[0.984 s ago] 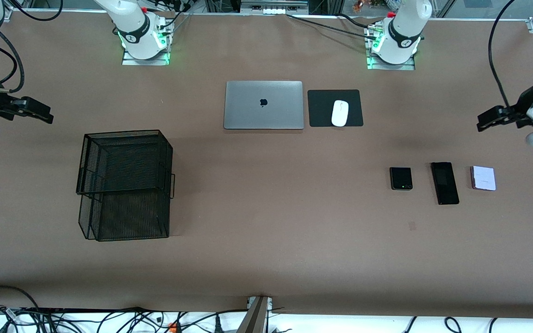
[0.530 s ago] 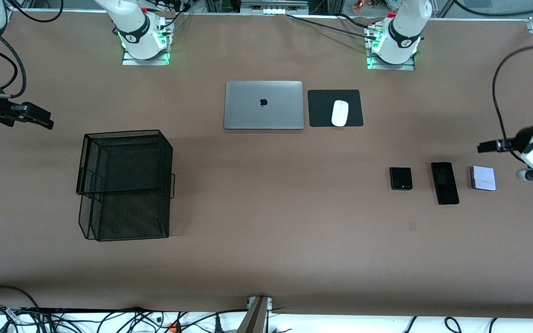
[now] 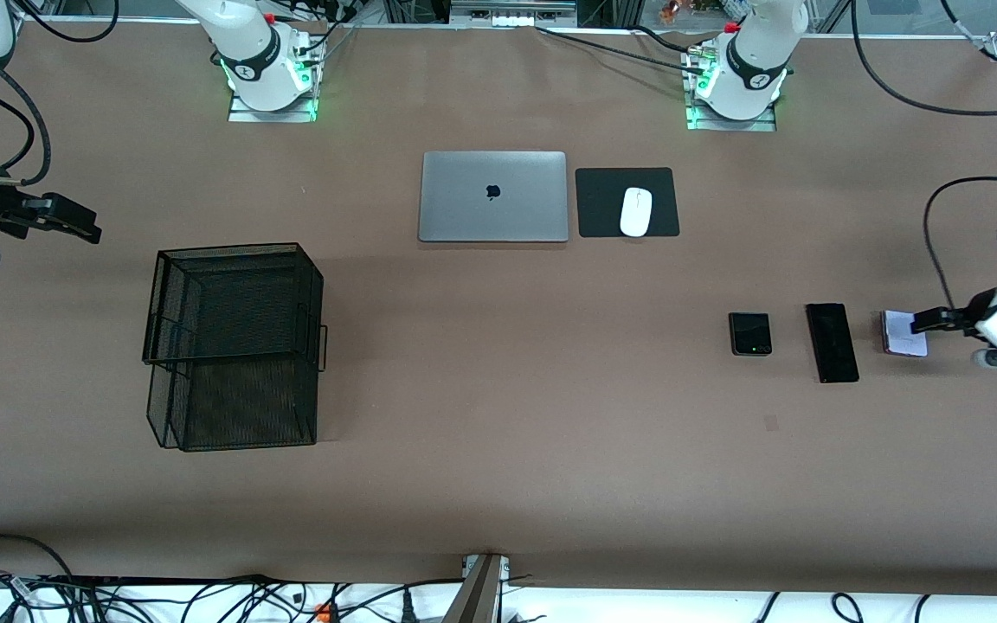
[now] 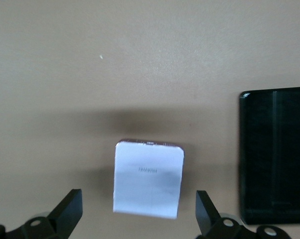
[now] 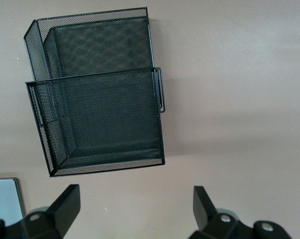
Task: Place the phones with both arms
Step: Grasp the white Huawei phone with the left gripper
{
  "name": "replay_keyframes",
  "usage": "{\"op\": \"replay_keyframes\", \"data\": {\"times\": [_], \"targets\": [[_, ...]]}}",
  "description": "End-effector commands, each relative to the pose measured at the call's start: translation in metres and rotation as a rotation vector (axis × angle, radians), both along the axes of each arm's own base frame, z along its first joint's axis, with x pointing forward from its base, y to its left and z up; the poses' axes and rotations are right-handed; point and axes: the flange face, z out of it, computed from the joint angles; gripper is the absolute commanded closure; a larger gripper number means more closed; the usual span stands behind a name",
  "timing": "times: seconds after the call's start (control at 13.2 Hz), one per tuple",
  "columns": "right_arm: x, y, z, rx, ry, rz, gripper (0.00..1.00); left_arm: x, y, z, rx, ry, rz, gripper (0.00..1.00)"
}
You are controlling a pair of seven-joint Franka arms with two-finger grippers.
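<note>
My left gripper should put the white-lavender phone (image 3: 902,334) down near the laptop (image 3: 531,334) for my right gripper, because the phone is far from the wire basket and from my right gripper.
Three phones lie in a row toward the left arm's end of the table: a small square black one with a green dot (image 3: 750,334), a long slim black slab (image 3: 832,342) and a small white-lavender one (image 3: 902,333). My left gripper (image 3: 927,321) is open over the white-lavender phone, which shows between its spread fingers in the left wrist view (image 4: 148,179), with the black slab (image 4: 274,155) beside it. My right gripper (image 3: 74,221) is open and empty, waiting over bare table at the right arm's end; its wrist view shows the wire basket (image 5: 97,94).
A black two-tier wire mesh basket (image 3: 234,344) stands toward the right arm's end. A closed silver laptop (image 3: 493,196) and a white mouse (image 3: 635,211) on a black pad (image 3: 602,203) lie nearer the arm bases. Cables run along the front edge.
My left gripper has come down and toward the front camera, from beside the table edge to over the white-lavender phone. The right arm has barely moved.
</note>
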Motion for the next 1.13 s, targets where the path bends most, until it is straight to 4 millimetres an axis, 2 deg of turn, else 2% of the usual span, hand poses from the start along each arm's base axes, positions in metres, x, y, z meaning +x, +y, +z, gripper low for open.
{"op": "replay_keyframes", "data": {"times": [0.0, 0.23, 0.53, 0.68, 0.76, 0.83, 0.91, 0.98, 1.06], "targets": [[0.000, 0.000, 0.004, 0.023, -0.016, 0.010, 0.00, -0.011, -0.001, -0.012, -0.010, -0.033, -0.053, 0.00], [0.000, 0.000, 0.004, 0.023, -0.016, 0.007, 0.00, -0.018, 0.011, -0.037, -0.038, -0.047, -0.064, 0.00], [0.000, 0.000, 0.005, 0.023, -0.017, 0.006, 0.00, -0.027, 0.010, -0.065, -0.096, -0.043, -0.045, 0.00], [0.000, 0.001, 0.005, 0.029, -0.018, 0.005, 0.00, -0.026, 0.012, -0.068, -0.089, -0.055, -0.072, 0.00], [0.000, 0.001, 0.005, 0.030, -0.018, 0.005, 0.00, -0.025, 0.012, -0.066, -0.087, -0.058, -0.092, 0.30], [0.000, 0.001, 0.005, 0.030, -0.018, 0.005, 0.00, -0.023, 0.012, -0.058, -0.085, -0.062, -0.121, 0.56], [0.000, 0.001, 0.005, 0.030, -0.018, 0.003, 0.00, -0.020, 0.012, -0.044, -0.078, -0.069, -0.141, 0.68], [0.000, 0.001, 0.005, 0.030, -0.018, 0.003, 0.00, -0.014, 0.005, -0.018, -0.079, -0.054, -0.153, 0.81], [0.000, 0.001, 0.005, 0.030, -0.018, 0.003, 0.00, -0.004, -0.010, 0.014, -0.100, -0.031, -0.175, 0.85]]}}
